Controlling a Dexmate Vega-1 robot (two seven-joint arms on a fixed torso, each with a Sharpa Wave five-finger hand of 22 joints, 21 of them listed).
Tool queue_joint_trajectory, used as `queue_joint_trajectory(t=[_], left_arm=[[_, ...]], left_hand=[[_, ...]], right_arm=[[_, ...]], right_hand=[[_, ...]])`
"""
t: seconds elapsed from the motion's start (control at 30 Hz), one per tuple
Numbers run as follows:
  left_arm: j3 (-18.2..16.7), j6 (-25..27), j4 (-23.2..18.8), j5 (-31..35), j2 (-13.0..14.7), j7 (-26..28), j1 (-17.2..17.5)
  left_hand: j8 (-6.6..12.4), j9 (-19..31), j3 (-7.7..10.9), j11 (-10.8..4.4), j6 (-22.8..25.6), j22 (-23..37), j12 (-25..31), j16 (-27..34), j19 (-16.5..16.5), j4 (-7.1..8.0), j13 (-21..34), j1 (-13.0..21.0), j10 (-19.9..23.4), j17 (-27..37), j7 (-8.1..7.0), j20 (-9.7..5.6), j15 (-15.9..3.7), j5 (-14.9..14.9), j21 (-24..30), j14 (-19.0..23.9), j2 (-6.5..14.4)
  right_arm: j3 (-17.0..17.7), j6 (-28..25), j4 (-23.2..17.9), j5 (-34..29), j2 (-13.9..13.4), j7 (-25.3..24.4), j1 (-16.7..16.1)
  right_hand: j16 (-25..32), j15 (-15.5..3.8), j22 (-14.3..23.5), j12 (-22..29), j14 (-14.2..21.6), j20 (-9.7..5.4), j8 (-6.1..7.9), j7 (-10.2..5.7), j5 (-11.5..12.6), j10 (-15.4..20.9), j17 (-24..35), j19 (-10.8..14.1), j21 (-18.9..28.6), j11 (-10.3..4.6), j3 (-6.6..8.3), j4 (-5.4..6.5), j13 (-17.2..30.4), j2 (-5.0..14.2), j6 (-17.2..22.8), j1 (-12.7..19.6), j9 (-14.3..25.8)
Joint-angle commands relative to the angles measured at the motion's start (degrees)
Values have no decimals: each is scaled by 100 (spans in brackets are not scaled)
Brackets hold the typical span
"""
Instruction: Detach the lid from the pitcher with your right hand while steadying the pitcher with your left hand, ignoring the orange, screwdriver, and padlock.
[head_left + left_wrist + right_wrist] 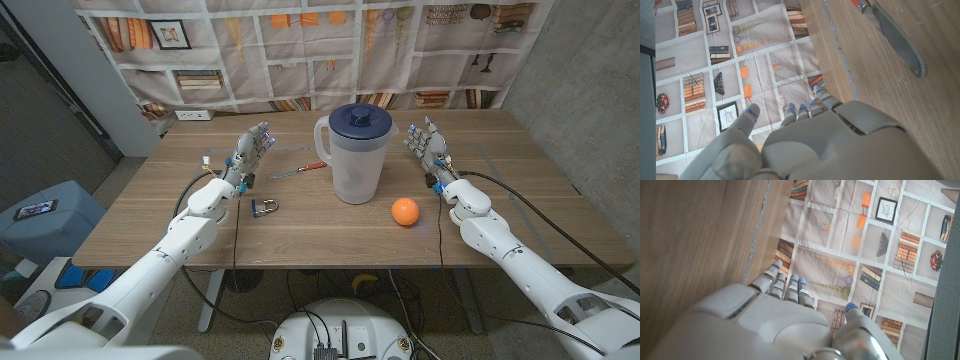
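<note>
The dark blue lid fits over the pitcher's rim (360,136), so my left hand should steady the pitcher before my right hand pulls the lid off.
A clear pitcher (355,160) with a dark blue lid (360,121) stands upright at the middle of the wooden table (300,235). My left hand (248,152) is raised over the table to the pitcher's left, fingers apart, holding nothing. My right hand (430,148) is raised to the pitcher's right, fingers apart and empty. Neither hand touches the pitcher. An orange (404,211) lies in front of the pitcher to its right. A red-handled knife (298,169) lies left of the pitcher; its blade (897,40) appears in the left wrist view. A padlock (264,207) lies near my left forearm.
A printed bookshelf cloth (300,50) hangs behind the table's far edge and appears past my left hand (840,145) and my right hand (775,325) in the wrist views. A blue bin (45,225) stands on the floor at the left.
</note>
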Motion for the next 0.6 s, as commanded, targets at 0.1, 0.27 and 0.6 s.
queue_joint_trajectory(t=[0.1,0.27,0.6], left_arm=[[-173,430,-691,-304,569,-381,228],[-189,422,-642,-417,690,-764,159],[-136,221,-224,-646,679,-1699,-184]], left_hand=[[55,14,51,-51,204,14,13,-7,108,-333,26,219,116,19,-19,-23,-38,-60,-9,97,41],[83,19,104,-125,389,15,24,-5,156,-731,33,441,256,24,-135,-58,-121,-97,-26,186,-66],[82,31,161,-251,530,21,73,32,317,-1236,48,772,567,31,-194,-48,-225,-109,-14,460,-191]], right_arm=[[-13,-131,-238,-58,-96,-131,-108],[-7,-74,-226,-72,-63,-178,-136],[6,31,-255,-178,-57,-323,-189]], right_hand=[[34,-28,15,38,26,-26,28,9,39,41,-14,38,30,11,47,13,9,107,60,39,24],[35,-33,15,38,27,-27,27,7,43,39,-27,42,32,12,52,11,8,109,61,46,24],[33,-95,14,36,13,-80,22,10,51,34,-63,7,22,6,62,6,5,111,49,60,23]])
